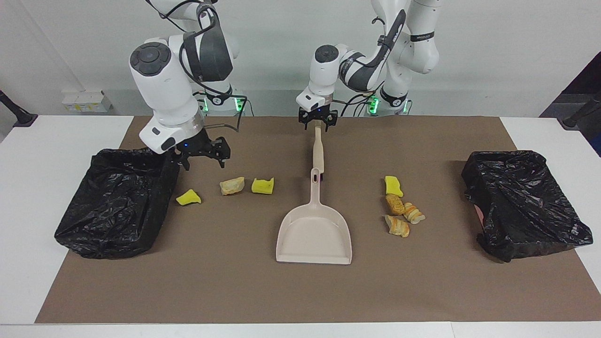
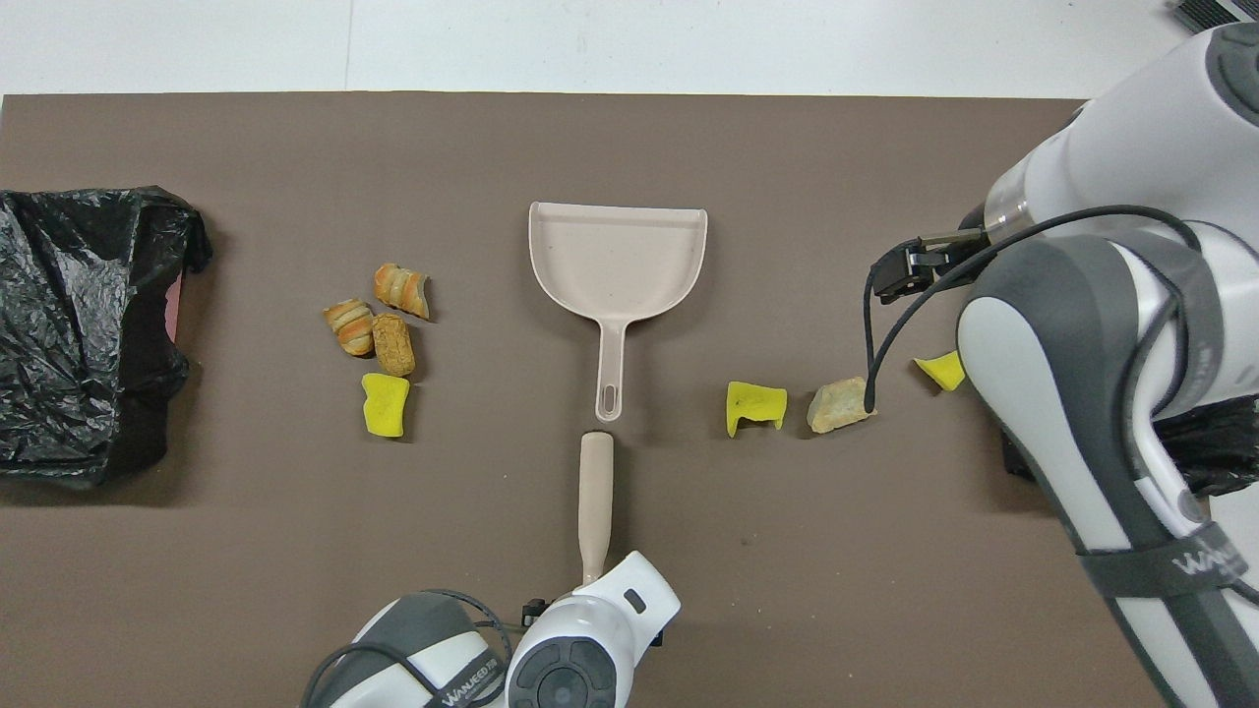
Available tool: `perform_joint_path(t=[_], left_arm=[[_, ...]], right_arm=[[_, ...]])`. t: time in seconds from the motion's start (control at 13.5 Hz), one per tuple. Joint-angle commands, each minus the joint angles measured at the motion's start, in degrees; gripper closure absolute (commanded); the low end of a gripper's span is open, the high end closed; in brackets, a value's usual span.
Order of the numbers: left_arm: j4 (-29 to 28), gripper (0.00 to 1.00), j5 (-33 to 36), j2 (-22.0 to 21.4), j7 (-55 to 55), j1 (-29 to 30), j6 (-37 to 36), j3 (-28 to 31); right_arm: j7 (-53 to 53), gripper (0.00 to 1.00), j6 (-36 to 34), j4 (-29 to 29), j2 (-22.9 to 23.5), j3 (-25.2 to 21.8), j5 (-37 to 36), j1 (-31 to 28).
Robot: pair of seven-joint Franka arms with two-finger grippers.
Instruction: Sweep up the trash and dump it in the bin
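Observation:
Only the brush's smooth back [image 2: 597, 466] is facing up, so dark bristles hidden underneath should show when I lift and turn the beige brush [image 2: 593, 519].
The trash lies in two groups on the brown mat: yellow sponge [image 1: 188, 197], bread lump [image 1: 232, 185] and yellow sponge [image 1: 262, 185] toward the right arm's end, and a yellow sponge [image 1: 393, 186] with three pastry pieces [image 1: 397, 226] toward the left arm's end. A black-bagged bin [image 1: 117, 202] stands at the right arm's end and a second bin [image 1: 523, 202] at the left arm's end. The beige brush [image 1: 318, 150] lies nearer the robots than the dustpan [image 1: 313, 234]. My left gripper [image 1: 318, 123] is open, its jaws astride the brush handle's end. My right gripper [image 1: 203, 158] hangs open beside the bin's corner.
In the overhead view the right arm covers most of its bin [image 2: 1210, 452] and part of one yellow sponge [image 2: 941, 369]. White table [image 1: 47, 141] borders the mat [image 1: 300, 291] on all sides but the robots' side.

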Motion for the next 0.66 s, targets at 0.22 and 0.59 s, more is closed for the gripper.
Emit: perform_joint_path(t=[0.22, 0.59], left_arm=[[-1.4, 0.22, -0.5, -0.6, -1.3, -1.5, 1.4, 1.1], [-1.5, 0.73, -0.5, -0.6, -0.5, -1.5, 0.8, 1.1]], right_arm=[[3.0, 0.00, 4.0, 1.0, 2.1, 0.1, 2.6, 1.8], [6.9, 0.00, 8.8, 0.8, 4.2, 0.1, 2.8, 5.3]])
